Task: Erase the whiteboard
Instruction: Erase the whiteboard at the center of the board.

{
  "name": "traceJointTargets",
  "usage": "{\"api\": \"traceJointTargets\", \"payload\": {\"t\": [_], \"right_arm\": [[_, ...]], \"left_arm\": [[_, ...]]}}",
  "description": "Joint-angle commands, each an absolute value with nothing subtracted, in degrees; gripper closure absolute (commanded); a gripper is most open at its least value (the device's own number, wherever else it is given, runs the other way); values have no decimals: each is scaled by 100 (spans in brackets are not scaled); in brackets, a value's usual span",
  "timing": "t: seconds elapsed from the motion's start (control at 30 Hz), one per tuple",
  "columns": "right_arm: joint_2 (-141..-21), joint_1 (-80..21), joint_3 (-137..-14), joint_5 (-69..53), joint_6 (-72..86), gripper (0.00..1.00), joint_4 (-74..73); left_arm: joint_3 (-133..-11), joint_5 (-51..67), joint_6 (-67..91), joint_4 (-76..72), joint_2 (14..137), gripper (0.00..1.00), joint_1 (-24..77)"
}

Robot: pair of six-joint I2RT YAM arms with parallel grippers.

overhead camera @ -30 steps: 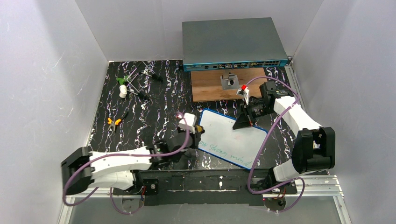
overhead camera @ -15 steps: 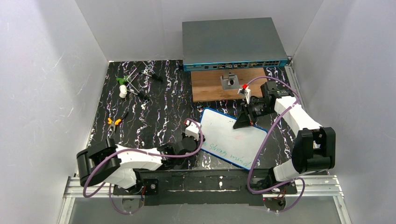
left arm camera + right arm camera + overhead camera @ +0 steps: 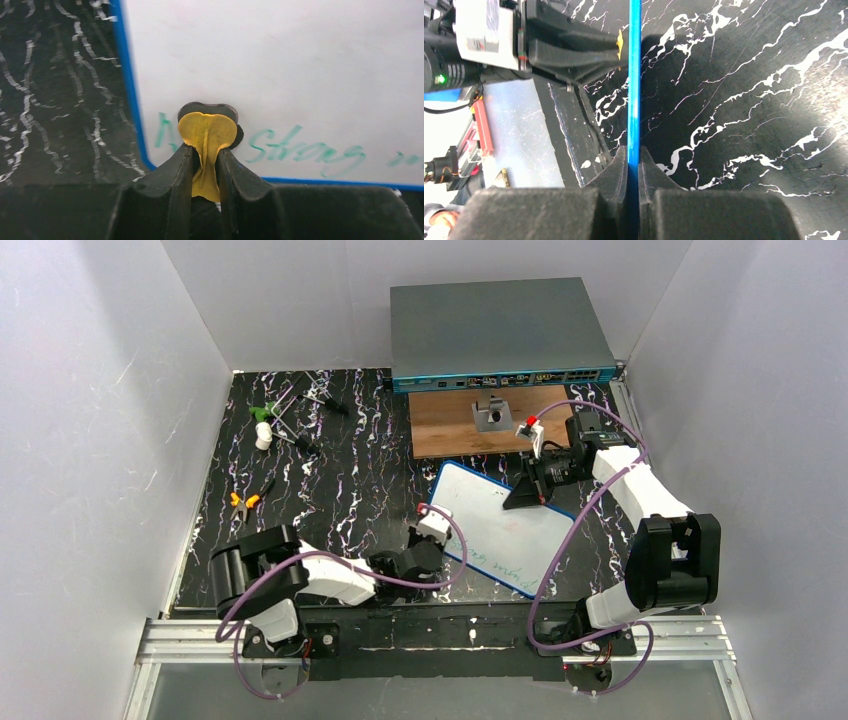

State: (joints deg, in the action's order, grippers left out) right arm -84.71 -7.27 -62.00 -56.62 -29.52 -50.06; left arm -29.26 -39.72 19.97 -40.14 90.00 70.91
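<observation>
Green strokes (image 3: 161, 131) are still at the whiteboard's corner next to the eraser, so my left gripper should wipe back toward the blue rim there (image 3: 139, 131) before it moves along the word Strong.
The whiteboard (image 3: 500, 525) is tilted up over the black marbled mat, white with a blue rim, and green writing (image 3: 300, 150) runs along its near edge. My left gripper (image 3: 206, 152) is shut on a yellow eraser pad (image 3: 207, 129) with a black backing. The pad presses on the board at its near left corner, between two green words. In the top view the left gripper (image 3: 440, 560) sits low at that corner. My right gripper (image 3: 633, 162) is shut on the board's blue rim (image 3: 634, 75), seen edge-on. From above, the right gripper (image 3: 512, 503) holds the far edge.
A large grey box with ports (image 3: 497, 330) stands at the back, with a wooden board (image 3: 450, 430) and a small metal bracket (image 3: 490, 415) in front of it. Orange-handled pliers (image 3: 245, 502) and green and white small parts (image 3: 264, 425) lie at the left.
My left arm has drawn back toward the near edge and moved right, bringing the eraser pad down to the board's near left corner. The board has shifted slightly to the right.
</observation>
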Motion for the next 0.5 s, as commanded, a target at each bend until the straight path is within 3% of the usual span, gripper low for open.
{"api": "traceJointTargets", "payload": {"t": [0.0, 0.27, 0.47], "right_arm": [[-8315, -870, -6214, -6116, -2859, 99, -5299], [-8306, -870, -6218, -6125, -2870, 99, -5304], [-8323, -870, -6215, -6109, -2880, 99, -5303]], "left_arm": [[-3394, -3244, 1679, -4335, 9476, 100, 7402], [-2981, -4557, 2314, -3770, 8911, 100, 7172], [-2681, -4537, 2832, -3064, 8217, 100, 6695]]}}
